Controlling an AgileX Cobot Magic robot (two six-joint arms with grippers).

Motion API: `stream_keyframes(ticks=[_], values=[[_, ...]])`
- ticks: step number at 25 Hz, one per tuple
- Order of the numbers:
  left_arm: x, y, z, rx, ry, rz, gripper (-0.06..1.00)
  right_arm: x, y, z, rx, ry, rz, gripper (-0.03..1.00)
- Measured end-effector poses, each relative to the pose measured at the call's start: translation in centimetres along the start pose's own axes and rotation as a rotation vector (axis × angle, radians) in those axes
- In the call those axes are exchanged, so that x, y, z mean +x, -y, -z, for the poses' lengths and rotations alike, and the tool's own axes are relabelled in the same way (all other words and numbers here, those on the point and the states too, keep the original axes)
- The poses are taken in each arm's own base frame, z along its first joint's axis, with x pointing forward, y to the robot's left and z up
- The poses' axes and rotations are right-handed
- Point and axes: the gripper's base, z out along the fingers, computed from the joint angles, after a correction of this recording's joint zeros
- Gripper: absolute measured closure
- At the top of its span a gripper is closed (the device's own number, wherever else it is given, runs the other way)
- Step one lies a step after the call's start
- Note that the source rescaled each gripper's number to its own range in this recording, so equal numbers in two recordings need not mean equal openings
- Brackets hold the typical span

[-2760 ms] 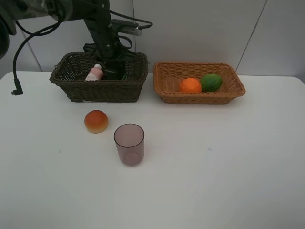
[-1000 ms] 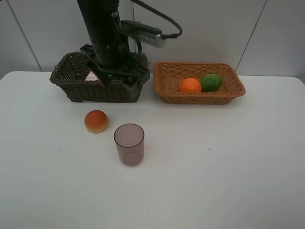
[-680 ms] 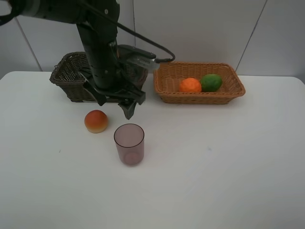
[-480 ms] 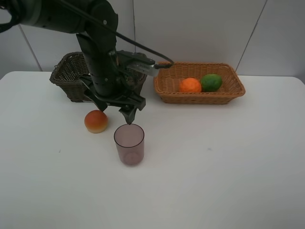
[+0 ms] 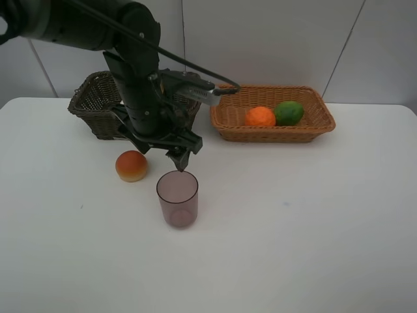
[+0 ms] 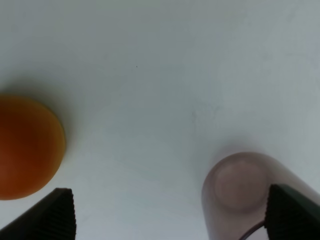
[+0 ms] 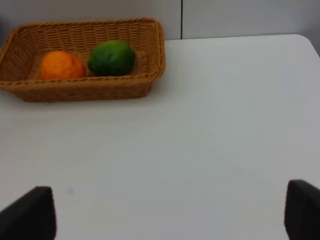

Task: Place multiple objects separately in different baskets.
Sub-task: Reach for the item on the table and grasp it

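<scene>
My left gripper's finger is hanging above the cup's far rim (image 5: 177,172). I should move that finger over the cup's opening (image 5: 178,186) and lower it inside to pinch the cup's side.
My left gripper (image 5: 164,154) is open and points down at the table between the red-orange peach-like fruit (image 5: 131,165) and the purple-tinted cup (image 5: 177,199). One fingertip hangs just above the cup's far rim. In the left wrist view the fruit (image 6: 27,147) lies beside one finger (image 6: 50,217) and the cup (image 6: 245,190) beside the other. The dark brown basket (image 5: 91,104) stands behind the arm, mostly hidden. The light tan basket (image 5: 272,130) holds the mandarin (image 5: 260,117) and the lime (image 5: 288,113). My right gripper (image 7: 167,215) is open, empty, and faces that basket (image 7: 150,65) from a distance.
The left arm's cable (image 5: 195,68) arcs over the gap between the two baskets. White table (image 5: 293,228) spreads out in front and to the right. A grey wall rises behind the baskets.
The left arm has come up out of the dark basket, swung forward and lowered between the fruit and the cup. Its gripper stayed open and empty. The cup and fruit have not moved.
</scene>
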Motion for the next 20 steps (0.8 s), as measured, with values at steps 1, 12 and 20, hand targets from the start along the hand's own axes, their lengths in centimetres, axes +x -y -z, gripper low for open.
stream_keyframes(ticks=[1,12,20], values=[[0.0,0.0,0.1,0.000,0.002,-0.001,-0.03,0.0,0.0,0.0,0.000,0.000,0.000,0.00],[0.4,-0.1,2.9,0.004,0.074,-0.007,-0.03,0.0,0.0,0.0,0.000,0.000,0.000,0.00],[1.6,1.2,2.1,0.002,0.035,-0.051,-0.03,0.0,0.0,0.0,0.000,0.000,0.000,0.00]])
